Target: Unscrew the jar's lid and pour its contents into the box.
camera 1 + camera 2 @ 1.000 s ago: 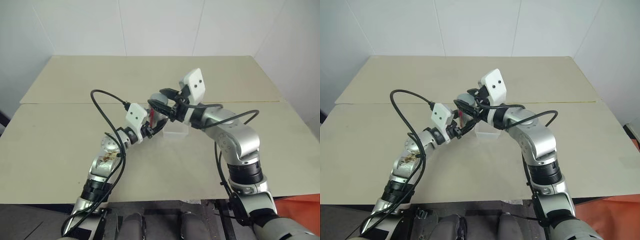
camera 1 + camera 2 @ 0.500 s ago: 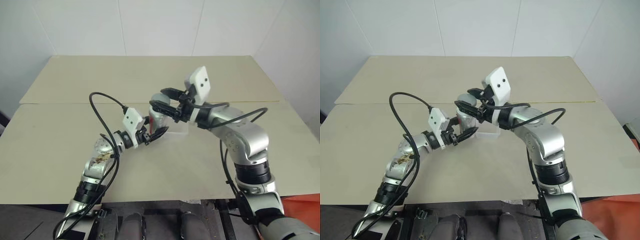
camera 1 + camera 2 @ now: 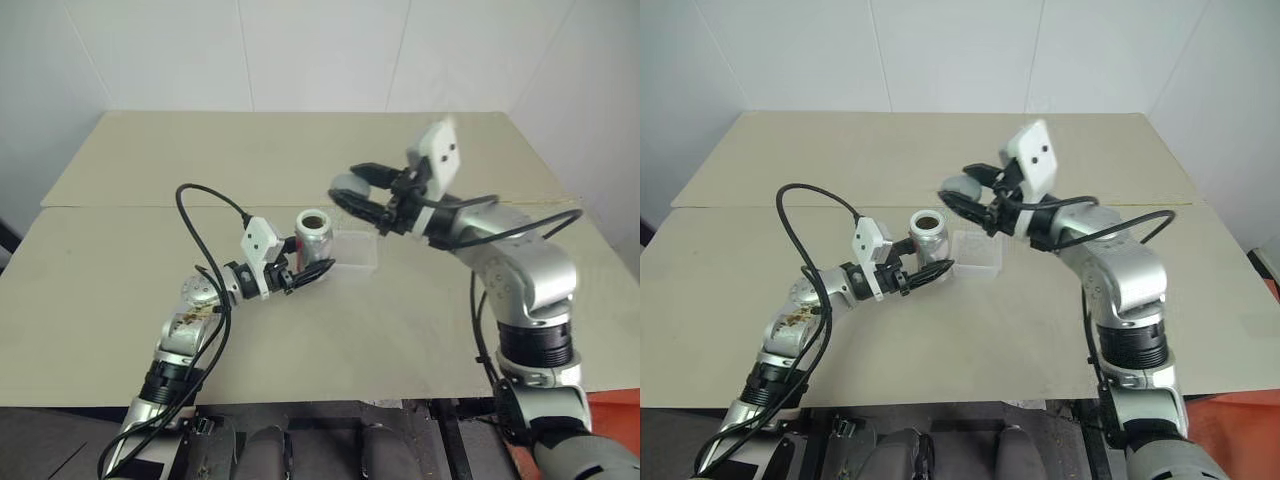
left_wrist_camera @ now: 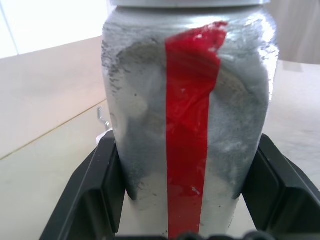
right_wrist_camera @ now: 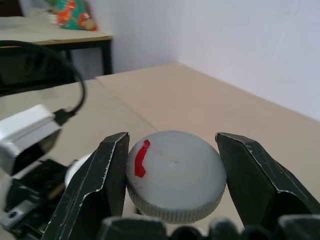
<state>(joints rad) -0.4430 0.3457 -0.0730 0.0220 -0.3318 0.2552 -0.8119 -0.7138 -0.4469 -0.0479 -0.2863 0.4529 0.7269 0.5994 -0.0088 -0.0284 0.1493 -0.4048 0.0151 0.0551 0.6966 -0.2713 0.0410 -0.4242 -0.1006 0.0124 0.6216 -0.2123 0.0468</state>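
My right gripper is holding the lid clear of the jar's opening, so it should keep going down to the free table beside the box and let go of the lid there.
The silvery-grey jar with a red stripe stands upright just left of the clear low-walled box on the table. Its mouth is uncovered and looks dark inside; I cannot make out the contents. My left gripper is shut on the jar's lower body, one black finger on each side. My right gripper is shut on the round grey lid, which it holds in the air up and to the right of the jar, above the box's far side.
The beige table has a seam running across it behind the jar. A black cable loops off the left arm, and another trails from the right arm. White walls close the far side.
The right gripper has lifted the lid off the jar and carried it to the right. The jar's mouth is now uncovered. The left gripper has kept its hold, nearly still.
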